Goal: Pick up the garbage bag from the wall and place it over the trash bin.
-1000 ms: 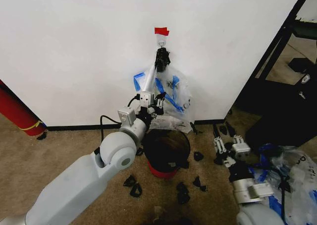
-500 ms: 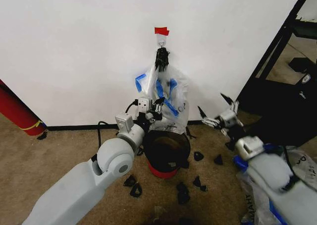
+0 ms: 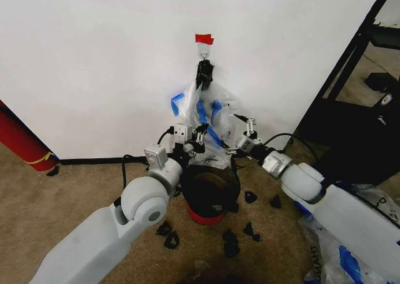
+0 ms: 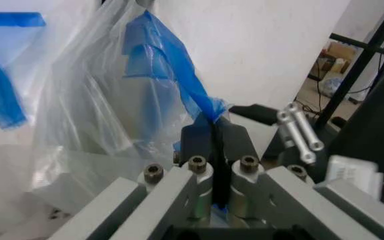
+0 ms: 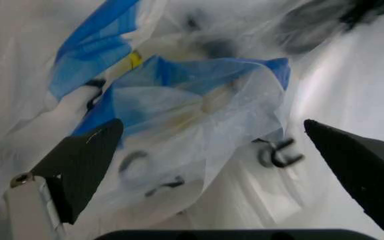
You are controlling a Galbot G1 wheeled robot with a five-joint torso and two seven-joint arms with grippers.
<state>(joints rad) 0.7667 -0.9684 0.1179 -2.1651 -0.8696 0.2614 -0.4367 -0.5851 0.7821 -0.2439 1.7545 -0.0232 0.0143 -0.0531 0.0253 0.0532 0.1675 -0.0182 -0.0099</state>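
Note:
A separate blue strip [image 3: 177,104] pokes out higher up. I expect the garbage bag [image 3: 214,136] to come free when I pull, and another bag will stay behind, hanging.
The garbage bag [image 3: 209,112], thin whitish plastic with blue patches, hangs from a small hook [image 3: 203,54] under red tape on the white wall [image 3: 94,59]. My left gripper [image 3: 197,136] is at the bag's lower left part, shut on a blue strip of it [image 4: 199,100]. My right gripper [image 3: 240,136] is at the bag's lower right side, open, with crumpled plastic [image 5: 192,100] between its spread fingers [image 5: 85,160]. The black trash bin [image 3: 211,189] with a red base stands on the carpet right below the bag.
A red cylinder with a yellow band [image 3: 22,143] leans at the left. A black rack [image 3: 353,102] stands to the right. Black scraps [image 3: 237,237] litter the carpet around the bin. A heap of clear-and-blue bags [image 3: 369,234] lies at the lower right.
My right arm swung over from the lower right floor area and reached left to the bag's right side. My left gripper shifted slightly down and left, keeping the bag's edge.

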